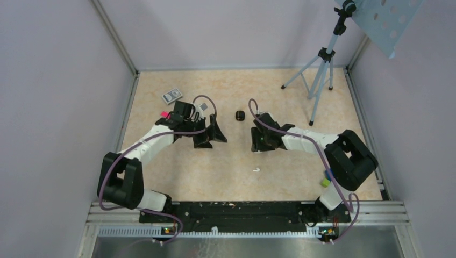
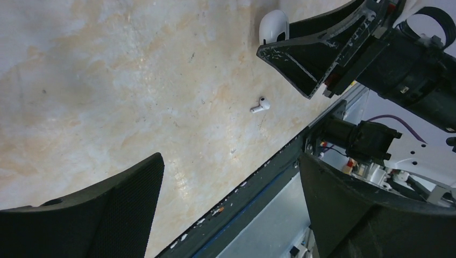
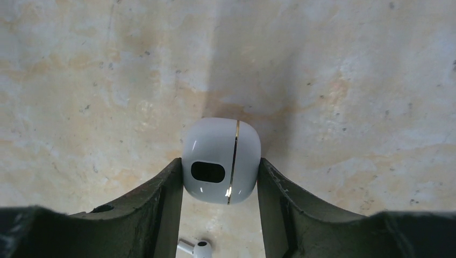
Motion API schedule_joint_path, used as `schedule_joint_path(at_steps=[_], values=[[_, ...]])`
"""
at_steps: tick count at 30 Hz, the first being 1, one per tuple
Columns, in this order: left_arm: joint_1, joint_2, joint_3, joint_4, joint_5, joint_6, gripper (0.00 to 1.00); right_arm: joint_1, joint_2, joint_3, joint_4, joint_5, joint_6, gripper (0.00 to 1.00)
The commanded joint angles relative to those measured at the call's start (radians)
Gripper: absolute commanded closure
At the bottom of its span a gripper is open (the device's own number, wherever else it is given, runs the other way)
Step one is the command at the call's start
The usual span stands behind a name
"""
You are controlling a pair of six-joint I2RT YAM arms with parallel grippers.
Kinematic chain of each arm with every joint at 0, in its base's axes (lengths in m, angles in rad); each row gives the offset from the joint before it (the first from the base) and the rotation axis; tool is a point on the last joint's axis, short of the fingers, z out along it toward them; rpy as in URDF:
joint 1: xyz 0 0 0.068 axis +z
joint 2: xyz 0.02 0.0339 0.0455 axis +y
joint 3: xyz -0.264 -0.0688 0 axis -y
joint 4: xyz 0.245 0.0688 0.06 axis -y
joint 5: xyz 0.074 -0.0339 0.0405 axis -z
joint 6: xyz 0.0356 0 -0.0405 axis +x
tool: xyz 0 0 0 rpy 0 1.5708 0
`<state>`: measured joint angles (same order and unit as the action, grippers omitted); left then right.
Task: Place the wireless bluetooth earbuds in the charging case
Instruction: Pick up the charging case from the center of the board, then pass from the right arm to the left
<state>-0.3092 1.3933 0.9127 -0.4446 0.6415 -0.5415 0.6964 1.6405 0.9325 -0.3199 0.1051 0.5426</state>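
Note:
My right gripper's fingers press the charging case's lid point(image 3: 247, 161) shut, so next my left gripper takes the case point(image 2: 273, 24) by its sides before I open the lid.
My right gripper point(image 3: 220, 164) is shut on the white charging case point(image 3: 221, 145), lid closed, with a thin gold seam and a dark oval window; it holds the case just above the table. One white stemmed earbud point(image 3: 196, 249) lies on the table below the case. It also shows in the top view point(image 1: 257, 170) and in the left wrist view point(image 2: 259, 106). My left gripper point(image 2: 231, 161) is open and empty, hovering left of the right gripper point(image 1: 262, 142). In the left wrist view the case point(image 2: 273, 25) peeks from behind the right fingers. No other earbud shows.
A small black object point(image 1: 240, 115) sits between the arms at the back. A card box point(image 1: 172, 96) and a pink block point(image 1: 164, 114) lie at the back left. A tripod point(image 1: 321, 70) stands at the back right. A green block point(image 1: 325, 182) lies by the right arm.

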Motion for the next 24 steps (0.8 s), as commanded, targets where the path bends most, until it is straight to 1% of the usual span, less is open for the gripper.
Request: schedule_joint_path(at_steps=[1, 3, 4, 8, 11, 14, 17, 20, 22, 24], values=[[-0.011, 0.060, -0.011, 0.035, 0.058, -0.012, 0.01, 0.066, -0.035, 0.003, 0.073, -0.064, -0.032, 0.66], [-0.011, 0.072, -0.023, 0.045, 0.073, -0.024, 0.01, 0.100, -0.030, 0.004, 0.078, -0.037, -0.044, 0.66], [-0.011, 0.069, -0.040, 0.088, 0.097, -0.042, 0.01, 0.114, -0.047, -0.009, 0.105, -0.038, -0.045, 0.66], [-0.010, 0.069, -0.082, 0.195, 0.172, -0.109, 0.02, 0.140, -0.139, -0.092, 0.260, -0.086, -0.058, 0.66], [0.003, 0.070, -0.107, 0.262, 0.201, -0.158, 0.07, 0.148, -0.222, -0.152, 0.373, -0.100, -0.072, 0.66], [0.036, 0.078, -0.146, 0.359, 0.280, -0.219, 0.10, 0.150, -0.289, -0.196, 0.458, -0.139, -0.076, 0.66], [0.035, 0.098, -0.153, 0.423, 0.348, -0.244, 0.11, 0.151, -0.315, -0.211, 0.485, -0.155, -0.083, 0.67], [0.035, 0.109, -0.154, 0.506, 0.397, -0.266, 0.13, 0.160, -0.309, -0.198, 0.486, -0.173, -0.090, 0.67], [0.033, 0.121, -0.143, 0.524, 0.412, -0.257, 0.14, 0.168, -0.300, -0.189, 0.485, -0.176, -0.093, 0.67], [0.033, 0.139, -0.123, 0.506, 0.412, -0.247, 0.14, 0.175, -0.296, -0.181, 0.486, -0.181, -0.095, 0.67]])
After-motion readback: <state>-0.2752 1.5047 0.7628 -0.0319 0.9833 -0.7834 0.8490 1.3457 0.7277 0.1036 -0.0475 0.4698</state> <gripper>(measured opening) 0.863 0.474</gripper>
